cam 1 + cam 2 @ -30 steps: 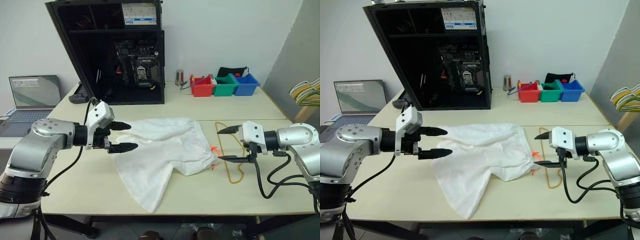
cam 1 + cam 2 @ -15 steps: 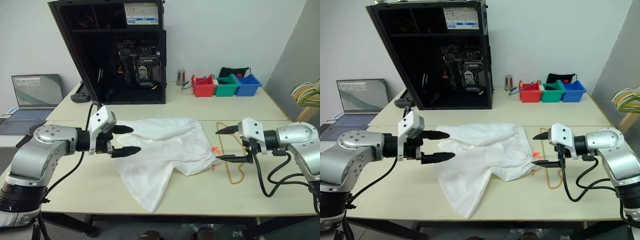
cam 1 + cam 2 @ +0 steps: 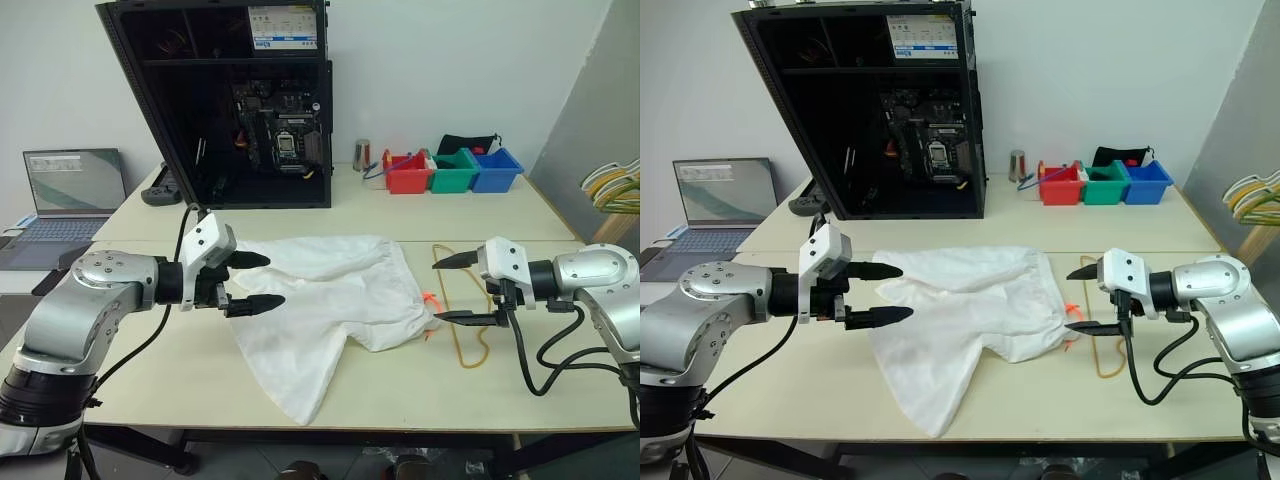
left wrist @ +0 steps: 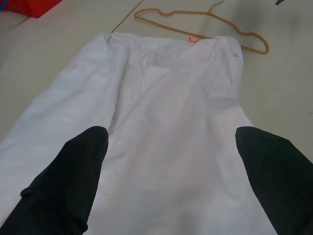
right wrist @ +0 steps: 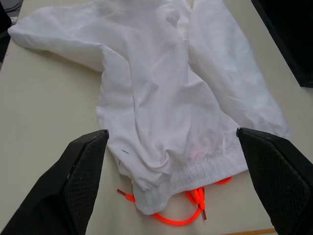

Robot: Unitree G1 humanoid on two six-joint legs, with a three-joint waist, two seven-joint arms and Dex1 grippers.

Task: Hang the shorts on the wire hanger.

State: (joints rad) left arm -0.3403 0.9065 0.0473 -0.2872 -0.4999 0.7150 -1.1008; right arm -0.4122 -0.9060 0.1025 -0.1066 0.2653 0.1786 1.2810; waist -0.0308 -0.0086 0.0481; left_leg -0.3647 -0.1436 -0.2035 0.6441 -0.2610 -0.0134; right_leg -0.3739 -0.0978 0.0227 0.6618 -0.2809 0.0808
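Note:
The shorts will straighten out and lie smooth when the robot pulls the leg's corner, because the shorts' near leg (image 3: pixel 295 365) slants away from a slack fold at the crotch (image 3: pixel 347 338).
The white shorts (image 3: pixel 330 305) lie spread flat on the cream table (image 3: pixel 150 370), one leg trailing toward the front edge. Their gathered waistband faces right, with the orange drawstring (image 3: pixel 430 300) poking out beside it. Just right of the waistband the thin tan wire hanger (image 3: pixel 472 340) lies flat on the table. My left gripper (image 3: pixel 258 279) hovers open at the shorts' left edge, pointing right over the fabric. On the other side my right gripper (image 3: pixel 450 290) is open too, pointing left at the waistband, above the hanger. The right wrist view shows the drawstring (image 5: pixel 188 208) close below the fingers.
A black open computer case (image 3: pixel 245 100) stands at the back of the table. Red, green and blue bins (image 3: pixel 450 172) and a small metal can (image 3: pixel 360 155) sit at the back right. A laptop (image 3: pixel 70 190) rests on a side table at left. A bunch of hangers (image 3: pixel 612 185) hangs at right.
My left gripper has edged slightly right toward the shorts. The right gripper, shorts and hanger have stayed put; the camera has shifted a little.

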